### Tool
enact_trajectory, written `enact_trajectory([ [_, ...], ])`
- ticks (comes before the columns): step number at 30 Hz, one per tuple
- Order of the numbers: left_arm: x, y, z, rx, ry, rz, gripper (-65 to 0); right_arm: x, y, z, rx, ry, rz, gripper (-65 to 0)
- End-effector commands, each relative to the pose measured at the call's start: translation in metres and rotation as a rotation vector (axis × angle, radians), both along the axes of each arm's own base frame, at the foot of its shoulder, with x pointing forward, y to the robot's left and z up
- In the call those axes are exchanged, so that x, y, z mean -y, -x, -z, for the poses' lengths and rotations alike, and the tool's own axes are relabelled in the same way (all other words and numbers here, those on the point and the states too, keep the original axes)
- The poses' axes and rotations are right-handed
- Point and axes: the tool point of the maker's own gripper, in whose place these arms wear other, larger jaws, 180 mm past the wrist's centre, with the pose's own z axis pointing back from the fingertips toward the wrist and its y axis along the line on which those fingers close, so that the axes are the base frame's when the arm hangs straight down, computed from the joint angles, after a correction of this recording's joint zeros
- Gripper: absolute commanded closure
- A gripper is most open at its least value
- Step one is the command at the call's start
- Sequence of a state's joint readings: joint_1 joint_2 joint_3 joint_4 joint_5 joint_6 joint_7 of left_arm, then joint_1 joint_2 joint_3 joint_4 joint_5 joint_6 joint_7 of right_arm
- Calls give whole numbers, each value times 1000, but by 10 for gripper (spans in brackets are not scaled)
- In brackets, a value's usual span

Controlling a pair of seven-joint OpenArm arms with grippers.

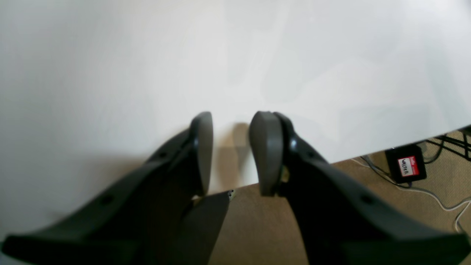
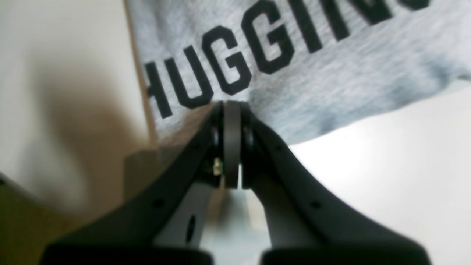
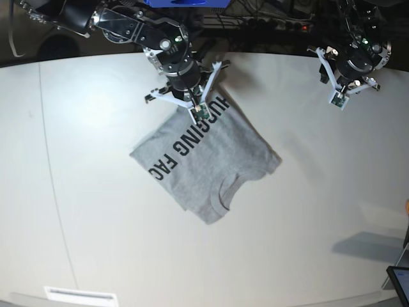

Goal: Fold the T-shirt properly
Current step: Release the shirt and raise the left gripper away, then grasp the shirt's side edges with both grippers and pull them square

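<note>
The T-shirt sits crooked with its lettering at an angle (image 3: 188, 139), so before folding my right gripper should leave the hem's HUGGING end, grab the hem corner (image 3: 136, 153) by FAC and straighten the T-shirt.
The T-shirt (image 3: 211, 160) lies crumpled mid-table in the base view, light grey with its black lettering facing up and the collar toward the near side. My right gripper (image 3: 198, 114) sits at its far edge by the lettering. In the right wrist view this gripper (image 2: 231, 106) is shut, with its tips pinching the T-shirt (image 2: 331, 73) just below the letters, and the cloth looks slightly raised above its shadow. My left gripper (image 3: 339, 101) hovers at the far right, well away from the shirt. Its wrist view shows the left gripper (image 1: 232, 123) open over bare table with nothing between the fingers.
The white table (image 3: 96, 224) spreads wide around the shirt. Its edge (image 1: 368, 152) runs just beneath the left gripper, with tan floor, cables and a black box (image 1: 406, 165) below. A dark screen corner (image 3: 399, 281) shows at the near right, and a white label (image 3: 80, 295) at the near edge.
</note>
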State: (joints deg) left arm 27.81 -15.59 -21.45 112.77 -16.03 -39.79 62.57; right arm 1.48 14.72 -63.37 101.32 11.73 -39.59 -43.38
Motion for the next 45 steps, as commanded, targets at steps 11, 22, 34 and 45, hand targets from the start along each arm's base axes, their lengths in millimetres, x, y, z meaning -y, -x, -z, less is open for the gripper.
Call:
enact_trajectory([
  [11, -1, -11, -10, 43, -7, 12, -200, -4, -15, -57, 113, -127, 19, -1],
  [22, 57, -55, -11, 136, 112, 67, -200, 76, -124, -112, 271, -81, 280, -1],
  [34, 83, -89, 13, 119, 223, 52, -200, 175, -180, -60, 259, 136, 471, -1],
  [45, 85, -99, 8, 144, 229, 53, -200, 168, -170, -41, 225, 136, 463, -1],
])
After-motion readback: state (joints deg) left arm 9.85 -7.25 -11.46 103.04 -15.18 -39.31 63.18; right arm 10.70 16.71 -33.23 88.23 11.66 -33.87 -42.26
